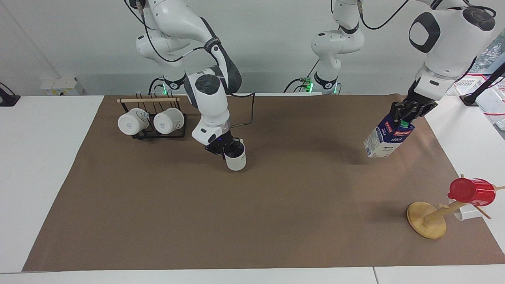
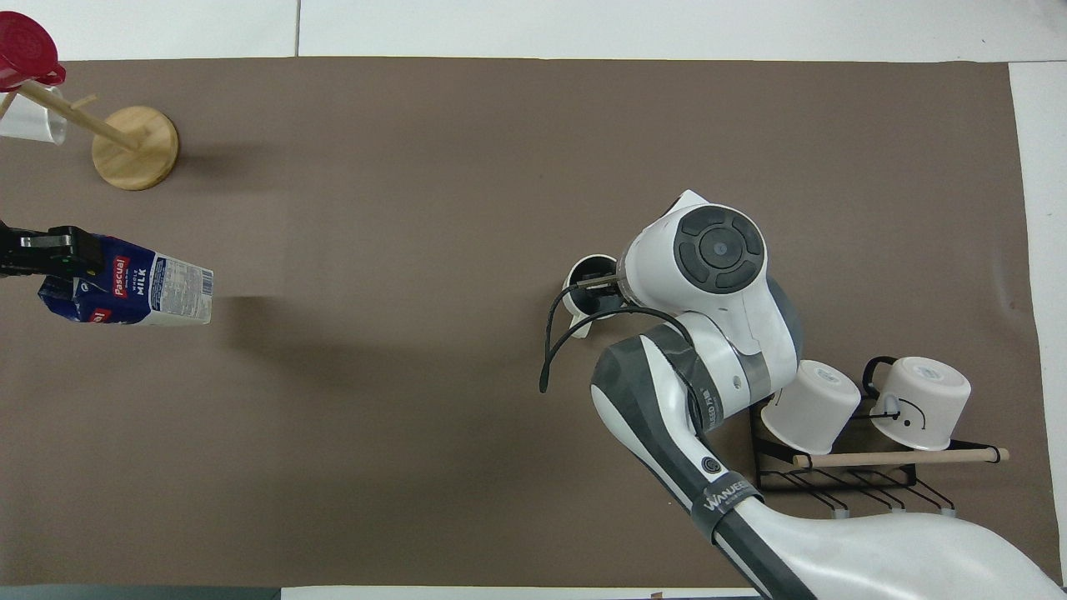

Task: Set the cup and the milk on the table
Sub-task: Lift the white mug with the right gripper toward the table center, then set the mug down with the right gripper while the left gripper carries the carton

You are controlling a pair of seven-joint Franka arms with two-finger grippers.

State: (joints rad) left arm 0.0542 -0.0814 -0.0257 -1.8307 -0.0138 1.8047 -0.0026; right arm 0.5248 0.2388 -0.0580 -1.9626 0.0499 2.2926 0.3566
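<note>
The sheet's middle [image 1: 263, 163] is blocked by my right arm and the cup [image 1: 235, 162], so next my right gripper puts the cup down and moves away before my left gripper brings the milk.
My right gripper [image 1: 229, 148] is shut on the rim of the cream-white cup [image 1: 236, 161], one finger inside it. The cup hangs slightly tilted, low over the brown sheet [image 1: 276, 221] of the table, near its middle; I cannot tell whether it touches. In the overhead view the cup [image 2: 577, 287] peeks out beside the right gripper [image 2: 602, 283]. My left gripper [image 1: 399, 120] is shut on the top of the milk carton [image 1: 384, 142] and holds it tilted, above the sheet at the left arm's end. The milk [image 2: 158, 292] and left gripper [image 2: 58, 250] also show from overhead.
A black wire rack [image 1: 158, 134] with two white mugs [image 2: 813, 408] stands near the robots at the right arm's end. A wooden mug tree [image 1: 428, 221] with a red cup [image 1: 471, 192] stands at the left arm's end, farther from the robots than the milk.
</note>
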